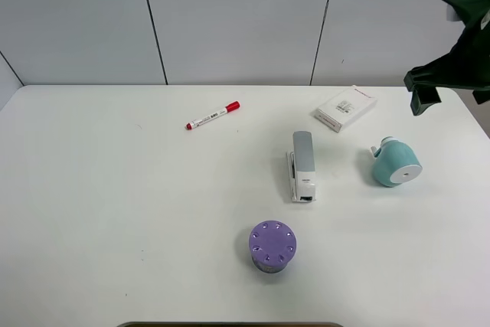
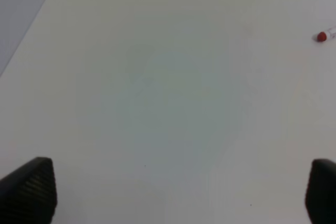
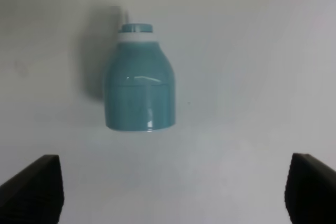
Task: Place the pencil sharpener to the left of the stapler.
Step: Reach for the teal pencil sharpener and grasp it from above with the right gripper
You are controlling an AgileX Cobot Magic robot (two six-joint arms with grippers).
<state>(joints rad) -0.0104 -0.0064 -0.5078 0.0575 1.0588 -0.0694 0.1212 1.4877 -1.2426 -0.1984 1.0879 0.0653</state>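
Observation:
The teal pencil sharpener's sides (image 3: 139,90) are facing the wide-open fingers of my right gripper. I should keep going down toward the pencil sharpener's body (image 1: 394,161) until the fingers are on both sides of it, then close them.
The teal pencil sharpener (image 1: 396,162) lies on its side on the white table, right of the grey and white stapler (image 1: 302,165), a hand's width apart from it. In the right wrist view the sharpener (image 3: 139,85) is ahead of my right gripper (image 3: 170,190), whose fingers stand wide apart with nothing between them. From above, the right gripper (image 1: 453,96) hovers high beyond the sharpener at the table's far right. My left gripper (image 2: 178,190) is open over bare table; that arm does not show in the exterior view.
A red-capped marker (image 1: 213,116) lies at the back left of centre, its red tail end (image 2: 321,36) showing in the left wrist view. A flat white box with red print (image 1: 345,108) sits behind the stapler. A purple cylinder with a dotted top (image 1: 272,246) stands in front of it.

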